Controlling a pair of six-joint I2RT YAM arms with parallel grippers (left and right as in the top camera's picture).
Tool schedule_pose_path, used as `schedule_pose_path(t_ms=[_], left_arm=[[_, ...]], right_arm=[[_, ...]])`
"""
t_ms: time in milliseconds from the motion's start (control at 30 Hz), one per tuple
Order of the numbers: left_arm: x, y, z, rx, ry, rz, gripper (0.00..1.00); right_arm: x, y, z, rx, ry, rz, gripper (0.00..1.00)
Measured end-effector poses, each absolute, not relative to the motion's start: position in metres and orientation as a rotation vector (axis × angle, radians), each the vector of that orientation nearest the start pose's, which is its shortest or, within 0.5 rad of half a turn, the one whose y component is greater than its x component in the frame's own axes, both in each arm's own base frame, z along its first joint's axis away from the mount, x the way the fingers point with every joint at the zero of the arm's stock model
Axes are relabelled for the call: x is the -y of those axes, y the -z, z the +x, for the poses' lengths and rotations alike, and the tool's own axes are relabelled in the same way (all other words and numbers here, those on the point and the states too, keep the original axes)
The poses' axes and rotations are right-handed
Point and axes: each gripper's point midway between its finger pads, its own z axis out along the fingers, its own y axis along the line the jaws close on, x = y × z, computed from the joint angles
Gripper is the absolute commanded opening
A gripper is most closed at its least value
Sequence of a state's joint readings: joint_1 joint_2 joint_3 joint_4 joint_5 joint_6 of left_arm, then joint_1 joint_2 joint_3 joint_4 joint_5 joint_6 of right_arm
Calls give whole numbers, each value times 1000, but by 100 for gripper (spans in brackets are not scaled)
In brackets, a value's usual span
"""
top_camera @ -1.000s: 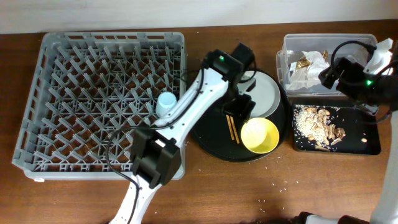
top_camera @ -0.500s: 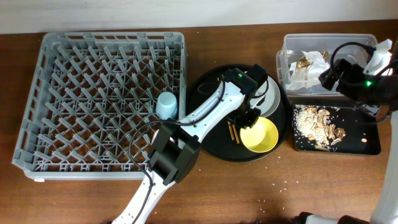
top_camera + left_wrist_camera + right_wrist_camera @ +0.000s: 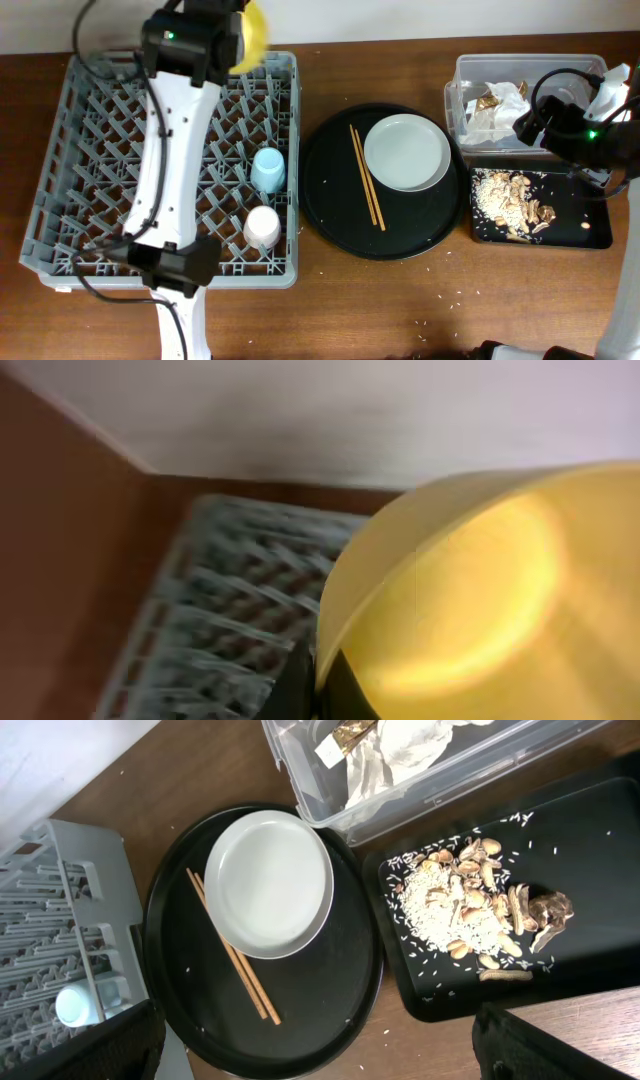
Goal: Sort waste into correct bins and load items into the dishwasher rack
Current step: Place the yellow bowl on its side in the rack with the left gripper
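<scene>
The yellow bowl [image 3: 252,38] sticks out over the rack's far edge, so next my left gripper pulls the bowl back and sets it down into the slots [image 3: 264,118] behind the light blue cup.
My left gripper [image 3: 236,40] is shut on the rim of the yellow bowl [image 3: 252,34], held tilted above the far edge of the grey dishwasher rack [image 3: 60,200]. The left wrist view is filled by the bowl [image 3: 480,590], its rim pinched between the dark fingers [image 3: 300,690]. In the rack stand a light blue cup [image 3: 267,168] and a small white cup [image 3: 262,226]. The plate [image 3: 406,152] and chopsticks [image 3: 366,178] lie on the round black tray [image 3: 330,205]. My right gripper [image 3: 575,120] hangs open above the bins, holding nothing.
The clear tub [image 3: 462,100] at the back right holds crumpled napkins [image 3: 498,108] and a golden wrapper. In front of it the shallow black tray [image 3: 595,236] carries food scraps [image 3: 512,198]. Rice grains dot the brown table near the front edge.
The left gripper closed on the yellow bowl at the round tray, lifted it and carried it left to the rack's far edge. The right arm has not moved.
</scene>
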State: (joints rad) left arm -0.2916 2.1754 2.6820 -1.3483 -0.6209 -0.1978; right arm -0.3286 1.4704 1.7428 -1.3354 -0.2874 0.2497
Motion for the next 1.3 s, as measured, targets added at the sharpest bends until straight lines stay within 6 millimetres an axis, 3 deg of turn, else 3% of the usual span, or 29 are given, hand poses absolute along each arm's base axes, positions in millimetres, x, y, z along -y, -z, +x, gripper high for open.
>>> schedule_pose_path(t_ms=[67,133,200,233,300,433,667,933,1067,1100,1133,1233,1300], left_arm=[[26,-344,513,-2166,-705,-280,1],[8,-327,513,-2077,-965,-402,1],[19,-313,516,-1963,-1107,-455,1],[41,-300,520,-1918,-1130,-444,1],[64,-279,525,-1892,-1149,-415,1],[68,-222,541,-1911,-1238,-368,1],[75,-182,548,-2008,-1208,-330,1],[81,-172,549,-2062,-1144,-332,1],[90,-173,535,-2085,-1212,-250,1],[90,-173,532,-2091,-1225,-237,8],[89,-173,530,-2096,-1241,-224,31],[95,-164,521,-2178,-1250,-145,37],[113,-156,516,-2246,-1234,-31,50]], right_arm=[[60,-291,328,-2523,-351,649,98],[60,-291,328,-2523,-350,649,98],[60,-291,328,-2523,-351,649,98],[60,-291,328,-2523,-350,649,99],[60,-291,328,-2523,-350,650,99],[60,-291,328,-2523,-350,650,98],[60,-291,328,-2523,-350,649,99],[60,-291,328,-2523,-350,649,99],[60,-291,328,-2523,-350,649,99],[60,-291,328,-2523,-350,649,98],[60,-291,328,-2523,-350,649,98],[60,-291,328,-2523,-350,649,99],[60,-291,328,-2523,-350,649,98]])
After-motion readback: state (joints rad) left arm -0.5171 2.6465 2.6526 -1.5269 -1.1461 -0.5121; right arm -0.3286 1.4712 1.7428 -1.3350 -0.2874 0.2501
